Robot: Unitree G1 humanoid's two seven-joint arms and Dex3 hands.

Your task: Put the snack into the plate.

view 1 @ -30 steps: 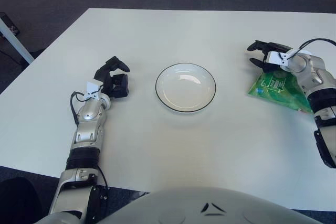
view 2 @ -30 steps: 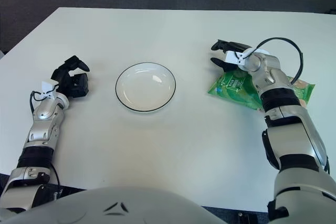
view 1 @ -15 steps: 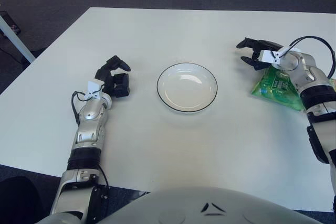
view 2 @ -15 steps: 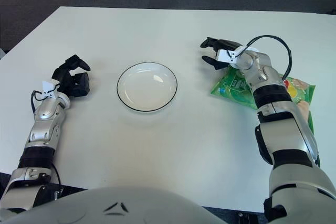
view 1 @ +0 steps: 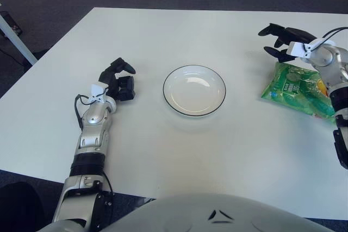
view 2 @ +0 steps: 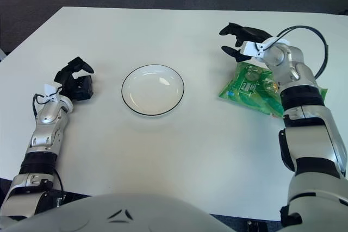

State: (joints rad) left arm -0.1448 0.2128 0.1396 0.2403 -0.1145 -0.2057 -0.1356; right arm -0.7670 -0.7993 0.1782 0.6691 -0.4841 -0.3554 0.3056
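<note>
My gripper will lift the green snack bag (view 1: 300,92), and the bag will bunch up with its loose end sticking out, because the snack bag's thin edge (view 1: 269,95) looks wrinkled and loose.
A green snack bag (view 2: 255,88) lies flat on the white table at the right; it also shows in the left eye view (view 1: 296,89). A white plate (view 2: 153,89) with a dark rim sits empty in the middle of the table. My right hand (view 2: 239,41) hovers just above the bag's far left corner with its fingers spread, holding nothing. My left hand (view 1: 120,77) rests on the table left of the plate with its fingers curled and empty.
The white table (view 1: 179,139) ends in a far edge at the top and a near edge by my body. A dark floor lies beyond it. A white table leg (view 1: 13,39) stands at the far left.
My right hand shifted slightly left, then moved back right and up above the bag's far corner. The bag, the plate and my left hand stayed put.
</note>
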